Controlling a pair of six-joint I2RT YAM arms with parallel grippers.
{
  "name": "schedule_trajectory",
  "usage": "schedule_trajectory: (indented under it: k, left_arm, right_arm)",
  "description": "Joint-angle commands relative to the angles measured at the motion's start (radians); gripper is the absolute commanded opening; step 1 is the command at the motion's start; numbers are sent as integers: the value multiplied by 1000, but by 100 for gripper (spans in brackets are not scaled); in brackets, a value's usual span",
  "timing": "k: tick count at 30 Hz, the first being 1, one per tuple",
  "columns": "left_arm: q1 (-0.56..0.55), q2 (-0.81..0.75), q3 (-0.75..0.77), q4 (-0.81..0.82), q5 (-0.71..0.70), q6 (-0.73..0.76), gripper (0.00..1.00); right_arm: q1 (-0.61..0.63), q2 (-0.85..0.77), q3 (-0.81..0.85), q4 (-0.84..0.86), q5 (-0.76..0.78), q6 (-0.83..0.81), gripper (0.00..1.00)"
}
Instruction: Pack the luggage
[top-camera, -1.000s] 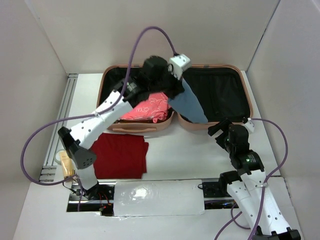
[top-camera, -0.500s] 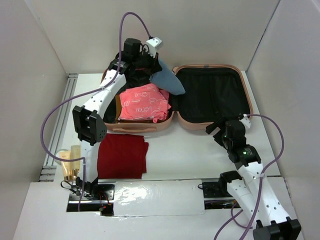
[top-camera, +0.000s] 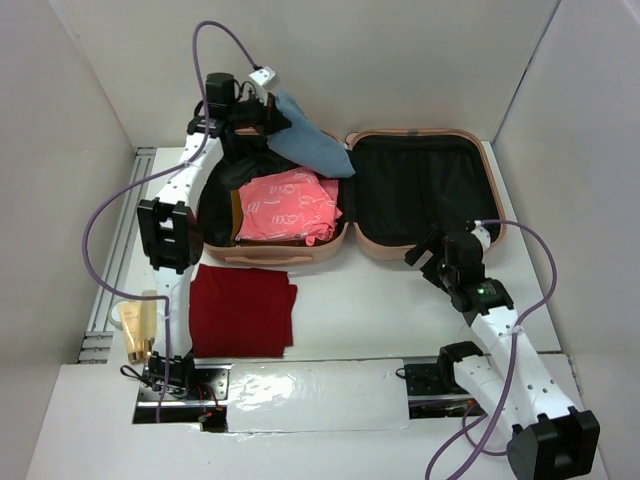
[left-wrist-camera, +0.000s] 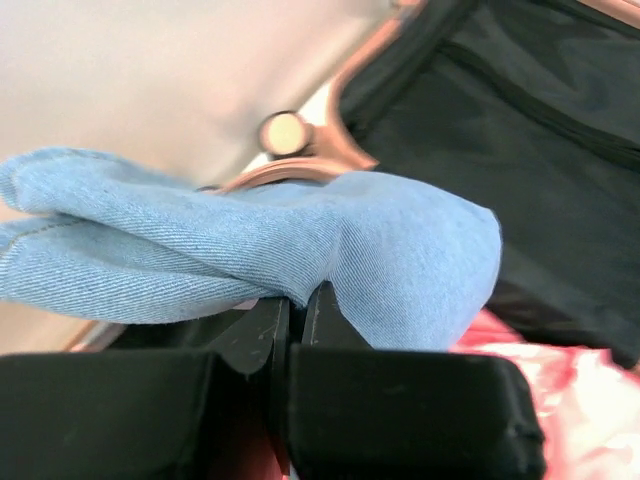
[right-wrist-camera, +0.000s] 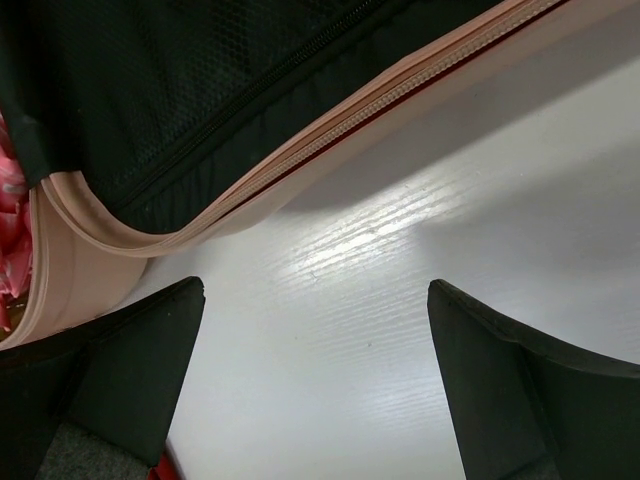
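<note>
My left gripper should keep lowering the folded blue denim garment (top-camera: 310, 142), which hangs over the open space (top-camera: 268, 160) behind the pink patterned garment, until it rests there.
The peach-pink luggage (top-camera: 420, 250) lies open at the back of the table, black lining showing. A pink patterned garment (top-camera: 288, 207) lies in its left half. My left gripper (top-camera: 268, 118) is shut on a folded blue denim garment (top-camera: 310, 143) and holds it raised above the back edge of the left half; the left wrist view shows the denim (left-wrist-camera: 300, 240) pinched between the closed fingers. My right gripper (top-camera: 432, 258) is open and empty, low over the table by the front rim of the right half (right-wrist-camera: 300, 160).
A folded dark red garment (top-camera: 242, 310) lies on the table in front of the luggage's left half. A bottle (top-camera: 135, 325) lies at the left near a metal rail. White walls close the table on three sides.
My left gripper has carried the denim garment from over the luggage's middle down and to the back left. My right gripper has shifted slightly toward the luggage's front rim.
</note>
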Motion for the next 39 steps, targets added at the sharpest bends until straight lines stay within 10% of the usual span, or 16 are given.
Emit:
schedule_trajectory:
  k: [1, 34, 39]
  left_arm:
    - [46, 29, 103, 110, 97, 9, 0]
    - [118, 46, -303, 33, -253, -97, 0]
    - [127, 20, -289, -6, -227, -168, 15]
  right_arm:
    - [-5, 10, 56, 54, -9, -33, 100]
    - [-5, 58, 85, 54, 11, -115, 100]
    - [-5, 39, 105, 42, 30, -146, 100]
